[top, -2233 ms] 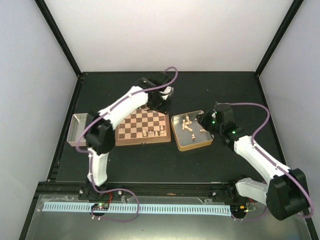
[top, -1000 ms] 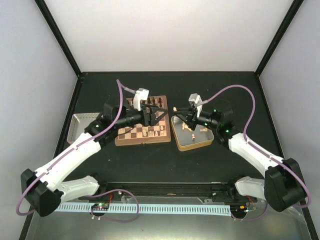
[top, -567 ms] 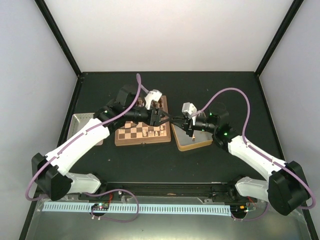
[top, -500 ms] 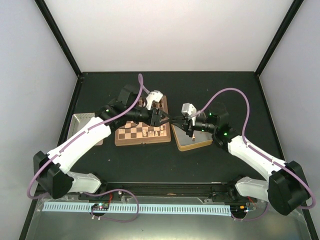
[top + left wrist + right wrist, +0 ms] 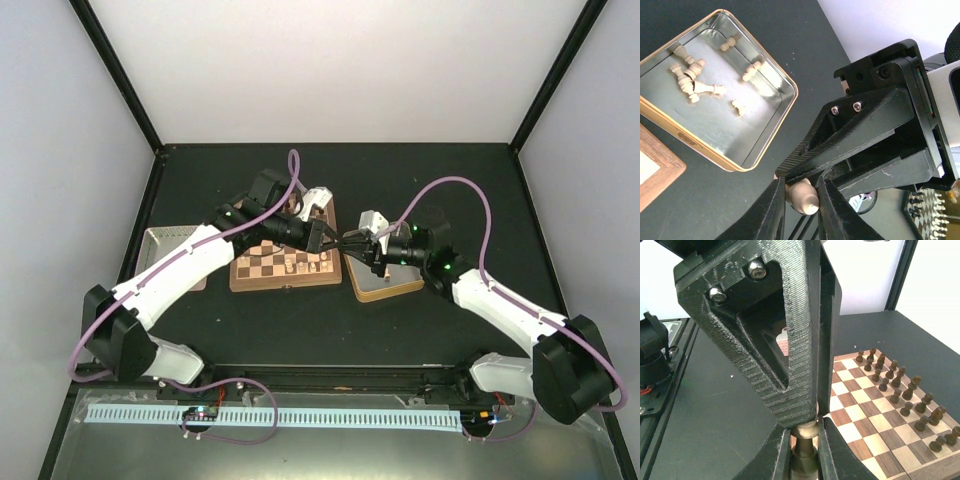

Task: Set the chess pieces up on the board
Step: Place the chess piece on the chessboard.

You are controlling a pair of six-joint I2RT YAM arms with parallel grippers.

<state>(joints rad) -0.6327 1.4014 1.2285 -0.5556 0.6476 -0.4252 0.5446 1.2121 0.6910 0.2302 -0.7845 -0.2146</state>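
The same pale chess piece (image 5: 805,199) is gripped by both grippers, so next my right gripper opens and moves back toward the tin before my left gripper sets the piece in the board's near row (image 5: 267,270).
Both grippers meet tip to tip in the air between the board (image 5: 262,268) and the tin (image 5: 392,284). One pale chess piece (image 5: 801,197) sits between them. My left gripper (image 5: 801,201) is shut on its rounded end. My right gripper (image 5: 805,452) is shut on the same chess piece (image 5: 806,432) lower on its stem. In the top view the left gripper (image 5: 331,238) and right gripper (image 5: 347,241) touch, and the piece is hidden. Several pale pieces (image 5: 692,82) lie in the tin (image 5: 767,142). A few pale pieces (image 5: 305,265) stand on the board's near rows.
Dark chessmen (image 5: 900,385) fill two rows of the board (image 5: 865,412) on its far side. A grey tray (image 5: 158,248) sits left of the board. The left arm reaches across above the board, and the right arm above the tin. Black enclosure posts stand at the back corners.
The left gripper moved right to meet the right gripper's tip and its jaws closed from wide open onto the piece. The right gripper stayed shut and rose and moved left.
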